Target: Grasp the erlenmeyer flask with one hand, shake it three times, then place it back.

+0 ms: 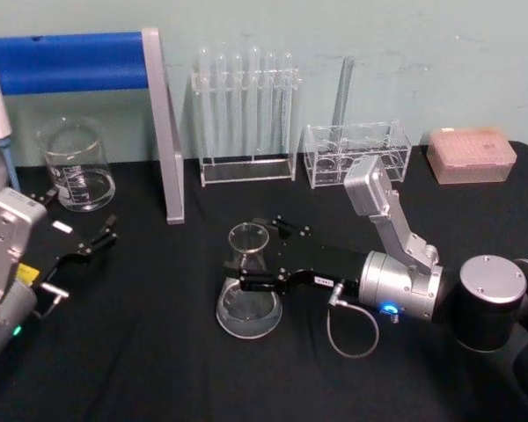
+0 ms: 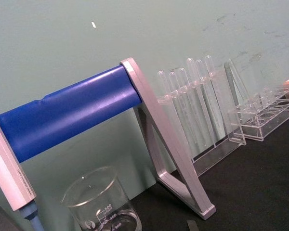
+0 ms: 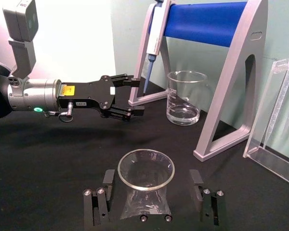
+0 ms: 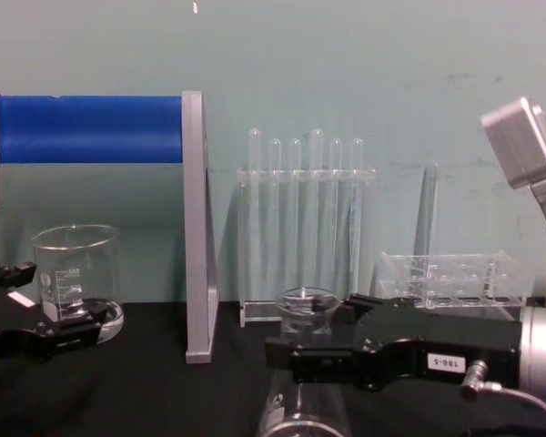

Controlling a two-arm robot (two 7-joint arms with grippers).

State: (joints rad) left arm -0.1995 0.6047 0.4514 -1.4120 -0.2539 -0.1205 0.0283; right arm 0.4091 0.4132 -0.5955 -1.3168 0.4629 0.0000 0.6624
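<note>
A bright oval ring (image 4: pixel 304 424) goes across the erlenmeyer flask's lower body (image 4: pixel 306 407), so I should expect clear liquid to fill the flask's wide bottom when I lift it.
The erlenmeyer flask (image 1: pixel 248 303) is clear glass and stands upright on the black table near its middle; its round rim (image 3: pixel 146 169) shows from above in the right wrist view. My right gripper (image 1: pixel 260 255) reaches in from the right and is open, one finger on each side of the flask's neck. Both fingers (image 3: pixel 106 179) stand a little apart from the glass. In the chest view the right gripper (image 4: pixel 314 332) sits level with the flask's neck (image 4: pixel 307 309). My left gripper (image 1: pixel 101 236) rests open and empty at the left side of the table.
A glass beaker (image 1: pixel 75 167) stands at the back left, beside a grey stand with a blue bar (image 1: pixel 70 61) holding a pipette (image 3: pixel 155 29). A test tube rack (image 1: pixel 246 114), a clear rack (image 1: pixel 356 154) and a pink tip box (image 1: pixel 471 154) line the back.
</note>
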